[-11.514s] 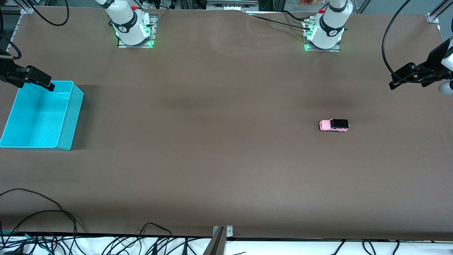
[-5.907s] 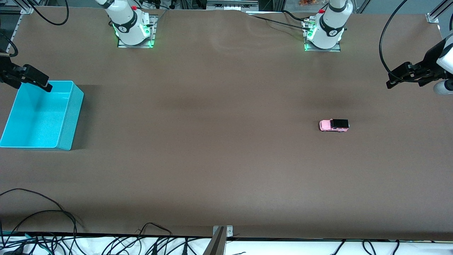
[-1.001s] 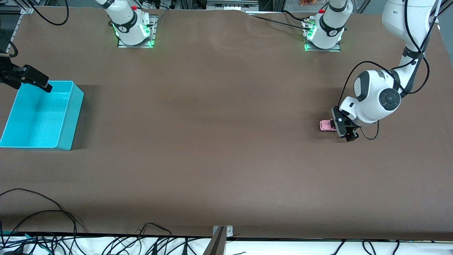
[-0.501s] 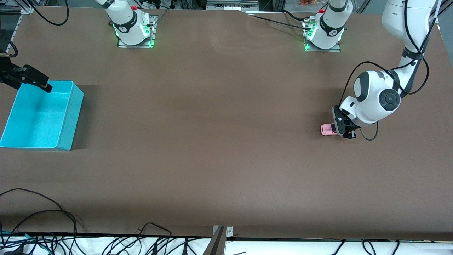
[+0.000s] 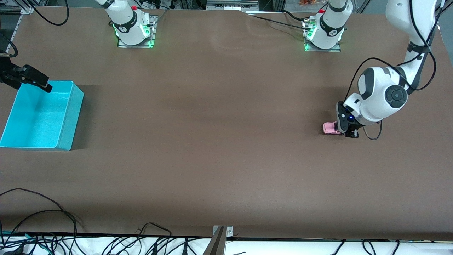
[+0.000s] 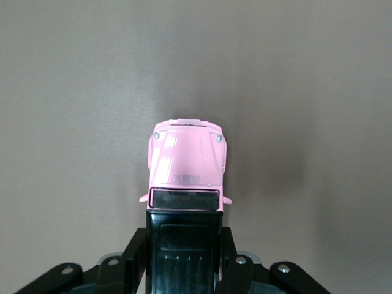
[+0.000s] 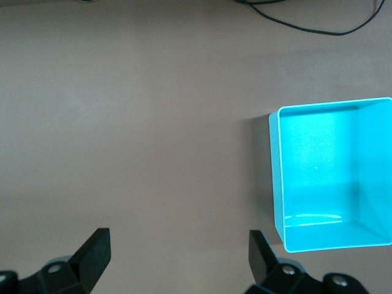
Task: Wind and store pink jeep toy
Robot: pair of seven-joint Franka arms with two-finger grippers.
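Next, I pull the toy backward with my left gripper, away from the turquoise bin, to wind it, because the pink jeep toy's hood [image 5: 330,128] points toward the bin.
The pink jeep toy [image 5: 330,128] sits on the brown table toward the left arm's end. My left gripper [image 5: 349,131] is down over it, shut on its black-roofed rear half; only the pink hood shows in the front view. In the left wrist view the pink jeep toy [image 6: 188,164] points away from the left gripper [image 6: 184,248], with the jaws pressed on both sides of the black roof. My right gripper [image 5: 45,85] waits open and empty over the table beside the turquoise bin. The right gripper [image 7: 178,254] shows wide apart fingers over bare table.
The turquoise bin [image 5: 72,118] stands empty at the right arm's end of the table; it also shows in the right wrist view [image 7: 275,184]. Cables [image 5: 42,216] lie along the table edge nearest the front camera.
The left gripper came down onto the jeep and shut on it. In the last second the jeep shifted a little toward the left arm's end. The right arm stayed put.
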